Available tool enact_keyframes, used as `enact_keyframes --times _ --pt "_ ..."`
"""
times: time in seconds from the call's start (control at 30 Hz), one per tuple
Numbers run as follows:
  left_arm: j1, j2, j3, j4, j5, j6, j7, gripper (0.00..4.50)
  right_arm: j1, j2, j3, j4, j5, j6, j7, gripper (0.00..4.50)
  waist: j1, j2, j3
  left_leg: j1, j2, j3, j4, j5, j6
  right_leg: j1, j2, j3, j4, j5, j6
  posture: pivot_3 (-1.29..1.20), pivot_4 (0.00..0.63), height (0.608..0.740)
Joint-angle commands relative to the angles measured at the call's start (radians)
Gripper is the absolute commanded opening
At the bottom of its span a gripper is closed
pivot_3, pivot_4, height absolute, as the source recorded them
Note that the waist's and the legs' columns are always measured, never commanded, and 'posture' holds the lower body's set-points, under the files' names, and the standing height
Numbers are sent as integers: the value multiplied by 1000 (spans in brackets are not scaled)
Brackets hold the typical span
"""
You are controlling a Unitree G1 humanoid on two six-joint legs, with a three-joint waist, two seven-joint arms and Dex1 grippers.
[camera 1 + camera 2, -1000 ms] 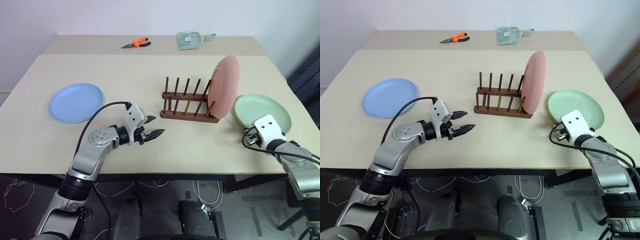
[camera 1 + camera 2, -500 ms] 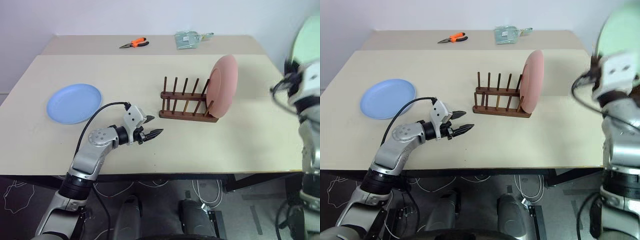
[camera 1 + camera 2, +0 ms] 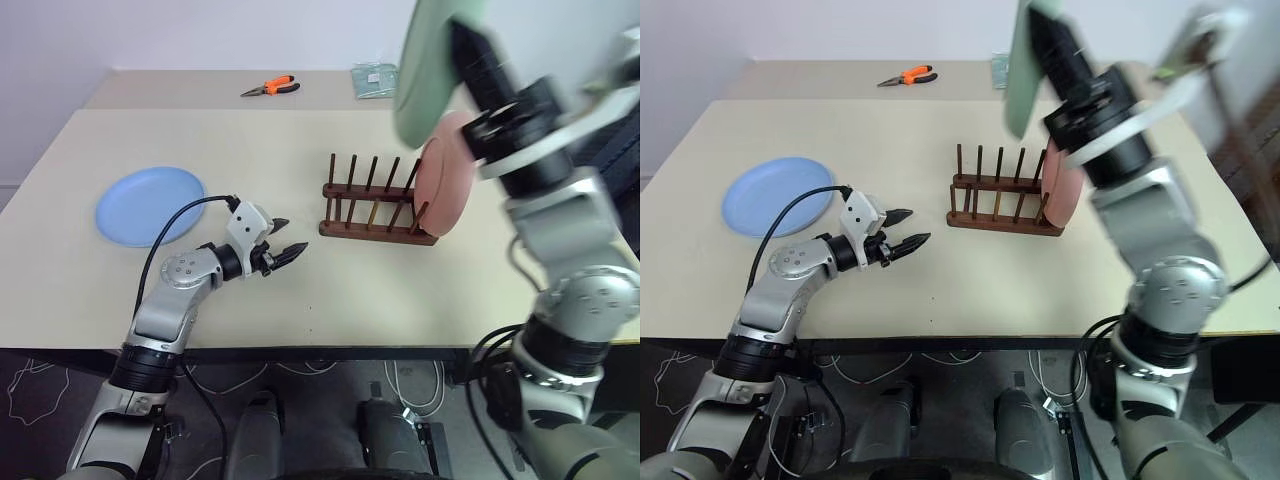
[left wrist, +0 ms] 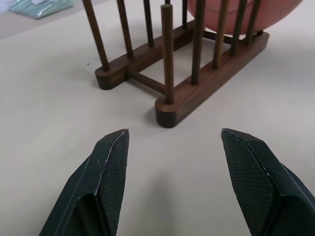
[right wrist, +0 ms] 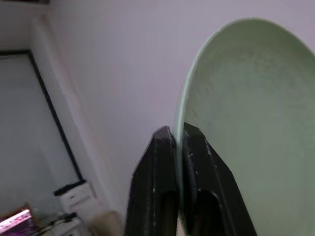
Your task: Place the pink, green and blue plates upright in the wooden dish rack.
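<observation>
I keep lowering the green plate [image 3: 425,85] with my right gripper until it stands beside the pink plate [image 3: 386,204], as it hangs on edge, in line with the rack's slots.
My right gripper [image 5: 176,130] is shut on the rim of the green plate [image 3: 428,70] and holds it on edge, high above the right end of the wooden dish rack [image 3: 375,215]. The pink plate [image 3: 443,185] stands upright in the rack's right-hand end. Far to the left, the blue plate [image 3: 150,205] lies flat on the table. My left gripper [image 3: 293,234] hovers low over the table left of the rack, open and holding nothing. The left wrist view shows its fingers [image 4: 110,167] pointing at the rack's near end [image 4: 170,105].
Orange-handled pliers [image 3: 272,87] and a pale green packet [image 3: 375,80] lie on a second table at the back. The beige table [image 3: 400,290] has bare room in front of the rack, and its front edge runs close below my left arm.
My right arm has swung up and to the left, lifting the green plate off the table's right side and turning it on edge. The left gripper drifted slightly left.
</observation>
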Motion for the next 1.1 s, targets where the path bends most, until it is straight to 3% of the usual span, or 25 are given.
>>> enact_keyframes --times 0.03,0.47,0.57,0.7,0.87,1.0,1.03,1.1 --pt "-1 -2 5 -28 7 -18 4 3043 10 30 18 33 -73 -25 -45 55 4 0 0 0 0 0 0 0 0 0 0 0 0 0 0 0 150 740" --pt "7 -5 4 -38 12 -19 7 3043 40 59 24 146 -140 -2 -41 55 0 0 0 0 0 0 0 0 0 -1 0 0 0 0 0 0 150 740" --pt "7 -6 -1 -41 14 -18 5 3043 54 47 30 179 -170 3 -1 967 2 0 0 -1 0 0 0 0 0 -1 0 0 0 0 0 0 150 740" --pt "9 -5 -1 -44 16 -15 5 3043 43 2 48 175 -264 -10 56 2964 1 0 0 -1 0 0 0 0 0 -1 0 0 0 0 0 0 150 740" --pt "14 -4 -2 -50 6 4 -9 3043 26 -53 48 166 -350 -14 113 2964 1 0 0 -1 0 0 -1 0 0 -1 0 0 0 0 0 0 150 740" --pt "14 -13 10 -50 -16 32 -20 4243 20 -136 86 134 -470 -30 190 3030 2 0 0 -1 0 0 0 0 0 -1 0 0 0 0 0 0 150 740" --pt "12 -13 13 -49 -17 34 -19 4415 16 -151 93 127 -494 -34 205 3030 2 0 0 -1 0 0 0 0 0 -1 0 0 0 0 0 0 150 740" --pt "6 -19 31 -39 -21 31 -1 4500 0 -179 110 110 -558 -65 243 3563 1 0 0 -1 0 0 -1 0 0 -1 0 0 -1 0 0 0 150 740"
